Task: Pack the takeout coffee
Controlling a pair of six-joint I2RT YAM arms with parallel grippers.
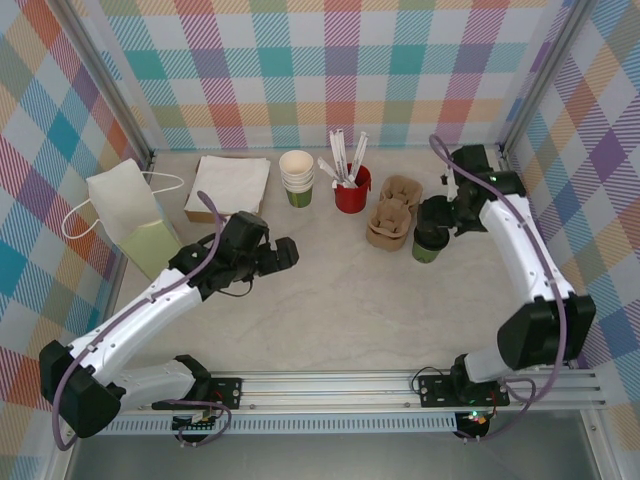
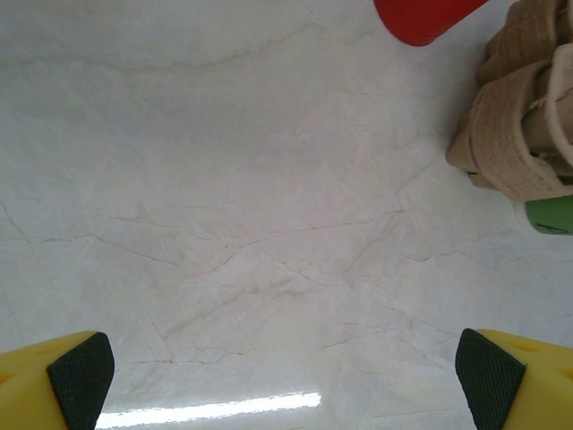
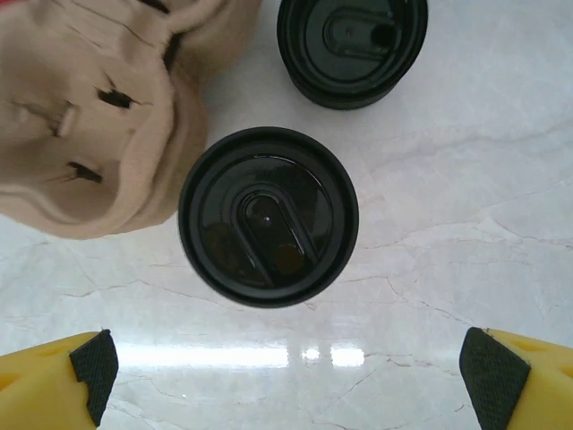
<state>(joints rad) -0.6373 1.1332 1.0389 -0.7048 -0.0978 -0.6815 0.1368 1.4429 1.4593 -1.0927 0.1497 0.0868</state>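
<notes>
The paper bag [image 1: 122, 204] is open with its rim free beside the paper pile, so my left gripper keeps moving there with open fingers until they are on both sides of that rim [image 1: 149, 193].
The takeout coffee [image 1: 430, 243] is an olive-green cup with a black lid, standing right of the cardboard carriers. In the right wrist view its lid [image 3: 269, 218] lies centred below the camera. My right gripper [image 1: 447, 214] hovers over it, open [image 3: 286, 385], the yellow fingers with black pads [image 3: 89, 363] spread wide and nothing between them. The white and pale green paper bag [image 1: 130, 215] stands upright at the far left. My left gripper [image 1: 287, 253] hangs open over bare tabletop [image 2: 286, 381], pointing towards the carriers. A sliver of the green cup [image 2: 551, 215] shows in the left wrist view.
A stack of lidless green cups [image 1: 297, 178], a red cup of white sticks [image 1: 350, 188] and brown cardboard carriers [image 1: 390, 225] stand at the back. A flat pile of paper [image 1: 228, 185] lies beside the bag. A second black lid [image 3: 351, 45] sits just beyond the coffee.
</notes>
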